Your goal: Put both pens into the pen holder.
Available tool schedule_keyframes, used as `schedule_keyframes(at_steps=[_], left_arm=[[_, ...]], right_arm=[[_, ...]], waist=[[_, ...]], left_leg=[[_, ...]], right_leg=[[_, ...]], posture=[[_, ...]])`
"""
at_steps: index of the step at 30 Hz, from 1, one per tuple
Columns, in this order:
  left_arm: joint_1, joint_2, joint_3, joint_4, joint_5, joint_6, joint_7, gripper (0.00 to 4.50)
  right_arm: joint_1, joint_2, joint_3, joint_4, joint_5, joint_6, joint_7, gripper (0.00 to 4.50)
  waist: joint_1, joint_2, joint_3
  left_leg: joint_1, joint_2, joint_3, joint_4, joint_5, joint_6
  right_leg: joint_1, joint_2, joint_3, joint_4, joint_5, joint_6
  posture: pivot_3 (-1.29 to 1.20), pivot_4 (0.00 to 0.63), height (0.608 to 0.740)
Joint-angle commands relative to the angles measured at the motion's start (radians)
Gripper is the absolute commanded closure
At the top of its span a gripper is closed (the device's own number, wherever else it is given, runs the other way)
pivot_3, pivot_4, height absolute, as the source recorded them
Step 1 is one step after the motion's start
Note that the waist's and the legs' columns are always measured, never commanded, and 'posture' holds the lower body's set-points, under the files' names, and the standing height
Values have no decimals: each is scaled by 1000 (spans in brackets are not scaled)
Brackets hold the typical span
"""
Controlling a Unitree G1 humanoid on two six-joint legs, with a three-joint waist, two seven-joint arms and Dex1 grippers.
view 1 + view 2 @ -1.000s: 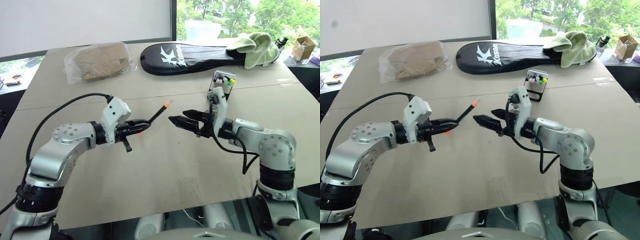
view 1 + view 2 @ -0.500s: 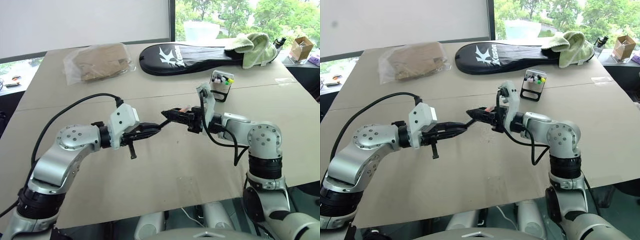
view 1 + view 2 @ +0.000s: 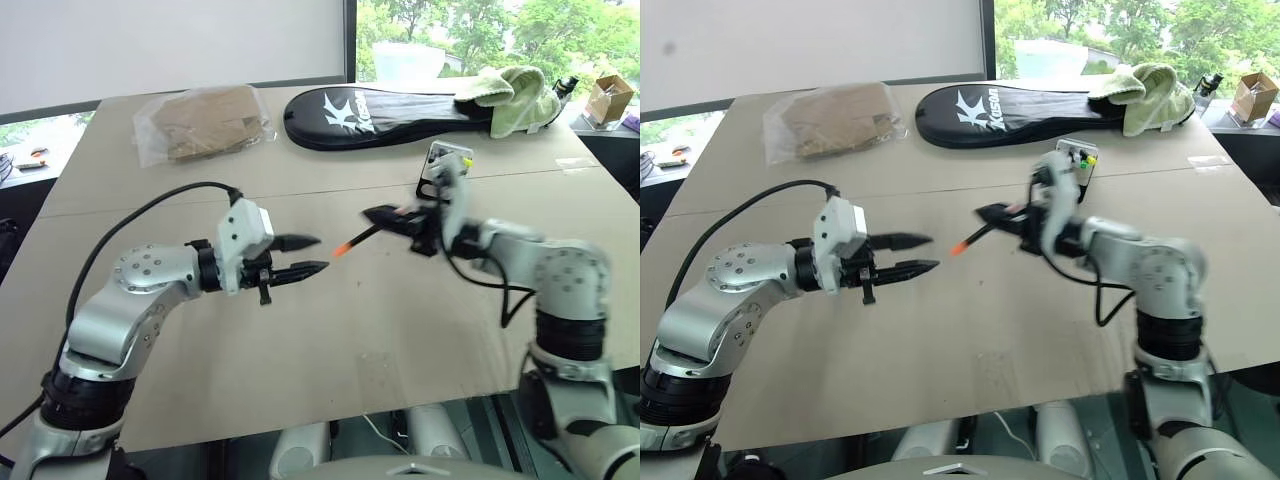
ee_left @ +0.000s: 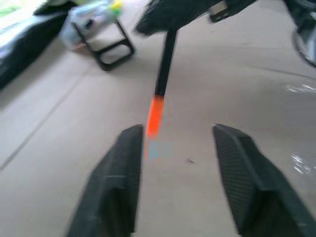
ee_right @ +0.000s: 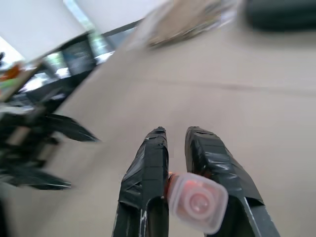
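The pen's orange tip (image 3: pixel 960 248) is pointing at my left gripper and away from the pen holder, so next my right gripper turns around and brings the pen to the pen holder (image 3: pixel 1080 158).
A black pen with an orange tip (image 3: pixel 358 238) hangs above the table, pointing at my left gripper. My right gripper (image 3: pixel 374 215) is shut on its rear end; the right wrist view shows the clear end cap (image 5: pixel 197 200) pinched between the fingers. My left gripper (image 3: pixel 322 253) stands open a short way left of the pen's tip and holds nothing. From the left wrist the orange tip (image 4: pixel 155 112) hovers just past the parted fingers (image 4: pixel 118 182). The pen holder (image 3: pixel 447 158), with coloured caps in it, stands on the table behind my right wrist.
At the table's (image 3: pixel 330 350) far side lie a long black racket bag (image 3: pixel 400 105) with a green towel (image 3: pixel 520 95) on its end, and a clear plastic bag of brown material (image 3: pixel 200 122). A small cardboard box (image 3: pixel 608 95) sits at the far right.
My right gripper closed on the pen and drew it away to the right. My left gripper opened and let the pen go.
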Motion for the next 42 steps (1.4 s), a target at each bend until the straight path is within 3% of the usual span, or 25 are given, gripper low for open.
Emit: schedule_keyframes(at_steps=[1, 5, 9, 13, 19, 29, 42], left_arm=[[-19, -22, 33, -6, -2, -3, 50, 464], [-25, -63, 20, -5, 5, 2, 98, 339], [-32, -109, -8, -4, 27, -10, 136, 339], [-68, -153, -55, 16, 91, -54, 170, 339], [-66, -180, -46, -17, 88, -41, 194, 339], [-7, -175, -17, -103, 61, -1, 235, 339], [15, -165, -3, -131, 62, 13, 261, 339]], right_arm=[[12, -82, -55, -130, -103, -145, 1, 4406], [33, -166, -33, -214, -305, -261, -86, 4406], [42, -144, -7, -267, -391, -320, -142, 4406], [28, -80, 135, -190, -594, -470, -203, 4406], [11, 0, 228, -14, -760, -661, -195, 4406], [-47, 88, 229, 272, -873, -860, -172, 4406], [-122, 154, 232, 493, -971, -950, -191, 4406]], waist=[[-6, 0, 0], [-11, 0, 0], [-8, 0, 0], [-6, -1, 0], [-5, -1, 0], [-6, 0, 0], [-7, 0, 0]], left_leg=[[0, 0, 0, 0, 0, 0], [2, 1, 3, -1, 0, 0], [2, 1, 2, -2, 0, 0], [2, 1, 4, 0, 0, 0], [2, 1, 5, 0, 0, 0], [2, 1, 5, -1, 0, 0], [3, 1, 5, -1, 0, 0]], right_leg=[[0, 0, 0, 0, 0, 0], [-1, 2, 2, 1, 0, 0], [-1, 2, 2, 1, 0, 0], [0, 1, 5, 1, 0, -1], [0, 1, 6, 1, 0, -1], [-1, 1, 6, 1, 1, -1], [-1, 1, 6, 1, 1, -1]], posture=[[0, 150, 740], [0, 150, 740], [0, 150, 740], [0, 150, 740], [0, 150, 740], [0, 150, 740], [0, 150, 740]])
